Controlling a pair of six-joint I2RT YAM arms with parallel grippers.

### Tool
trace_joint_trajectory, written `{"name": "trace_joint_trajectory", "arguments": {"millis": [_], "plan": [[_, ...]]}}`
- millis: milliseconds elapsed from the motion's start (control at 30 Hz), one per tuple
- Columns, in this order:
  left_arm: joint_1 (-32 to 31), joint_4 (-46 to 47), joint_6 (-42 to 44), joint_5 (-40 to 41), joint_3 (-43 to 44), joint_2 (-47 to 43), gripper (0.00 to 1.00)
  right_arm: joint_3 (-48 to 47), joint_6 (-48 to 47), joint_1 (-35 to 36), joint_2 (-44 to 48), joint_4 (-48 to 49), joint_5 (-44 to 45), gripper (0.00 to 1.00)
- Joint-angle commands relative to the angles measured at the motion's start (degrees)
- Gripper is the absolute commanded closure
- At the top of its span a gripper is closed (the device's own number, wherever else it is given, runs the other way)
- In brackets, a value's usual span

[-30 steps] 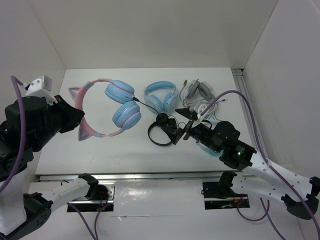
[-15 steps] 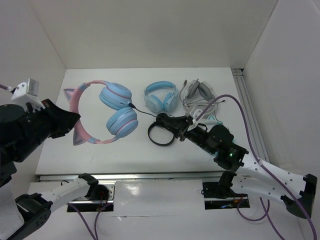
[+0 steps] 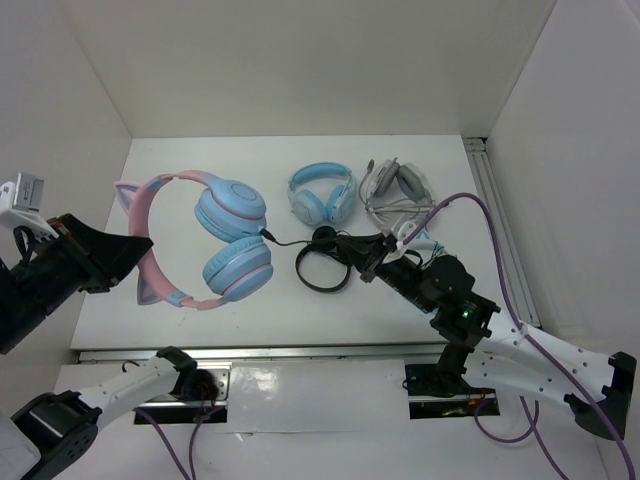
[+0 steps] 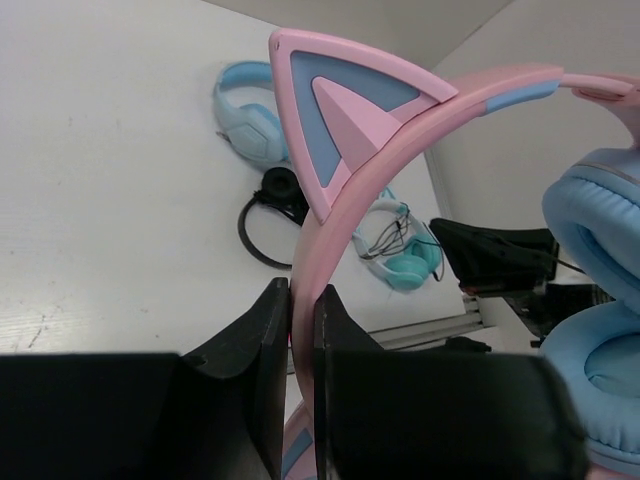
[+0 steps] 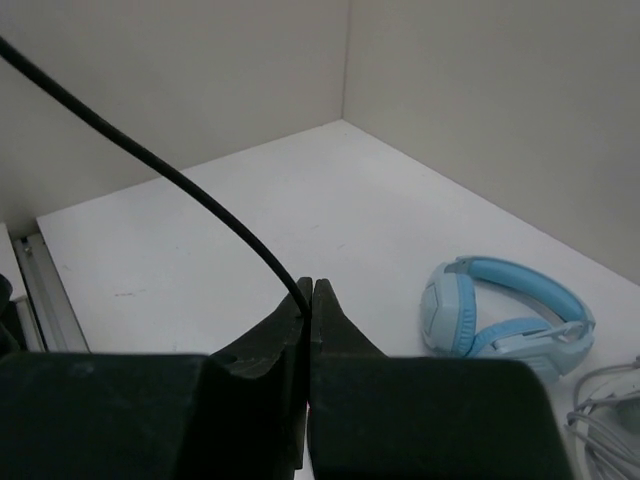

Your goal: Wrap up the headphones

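Next, my right gripper opens and grabs the cable farther from the earcups, because the cable [image 3: 291, 243] between the earcups and my right gripper is short and tight.
The headphones [image 3: 231, 210] have a pink cat-ear headband [image 4: 340, 120], light blue earcups and a thin dark cable [image 3: 290, 242]. They hang tilted over the table's left side. My left gripper [image 3: 140, 252] is shut on the headband, and the pink band is pinched between its fingers [image 4: 300, 320]. The cable runs right from the earcups to my right gripper [image 3: 335, 240]. That gripper [image 5: 311, 290] is shut on the cable [image 5: 180, 175], which rises taut to the upper left from its tips.
A black headset [image 3: 320, 265] lies at the table's middle, just below the right gripper. An all-light-blue pair [image 3: 322, 192] and a grey-white pair [image 3: 395, 185] lie at the back. A teal pair [image 4: 405, 265] lies beneath the right arm. A rail [image 3: 492, 200] lines the right edge.
The right gripper has closed on the cable and shifted left. The left arm has pulled back to the left, carrying the headphones left and slightly nearer, drawing the cable out.
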State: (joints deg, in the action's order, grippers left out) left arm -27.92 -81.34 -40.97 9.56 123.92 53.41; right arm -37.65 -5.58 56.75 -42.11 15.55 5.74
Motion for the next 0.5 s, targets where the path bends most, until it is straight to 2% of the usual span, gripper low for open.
{"name": "trace_joint_trajectory", "arguments": {"millis": [0,133,200,267,300,333,467], "plan": [[-1.5,11.0,-5.8,-5.8,3.7,-1.5,1.0,1.7,0.4,-0.1,0.4,1.9,7.0,1.0],[-2.8,11.6,-6.3,-5.3,2.9,-2.2,1.0,-0.8,0.9,-0.1,0.4,0.5,2.7,0.98],[-3.5,13.1,-6.8,-6.0,0.8,-3.4,1.0,-2.2,1.6,-0.1,0.4,0.0,1.2,0.87],[-4.1,13.9,-6.8,-6.6,-2.0,-3.9,1.0,-3.5,2.2,-0.1,0.4,0.0,-1.1,0.83],[-4.1,14.6,-6.8,-6.6,-2.0,-3.9,1.0,-4.0,2.2,-0.1,0.4,0.0,-1.7,0.72],[-4.1,14.6,-6.8,-6.6,-2.6,-3.9,1.0,-4.5,2.2,-0.1,0.4,0.0,-2.3,0.67],[-4.1,15.9,-7.4,-6.6,-3.2,-4.5,1.0,-3.8,2.2,-0.1,0.4,0.6,-4.8,0.6]]}}
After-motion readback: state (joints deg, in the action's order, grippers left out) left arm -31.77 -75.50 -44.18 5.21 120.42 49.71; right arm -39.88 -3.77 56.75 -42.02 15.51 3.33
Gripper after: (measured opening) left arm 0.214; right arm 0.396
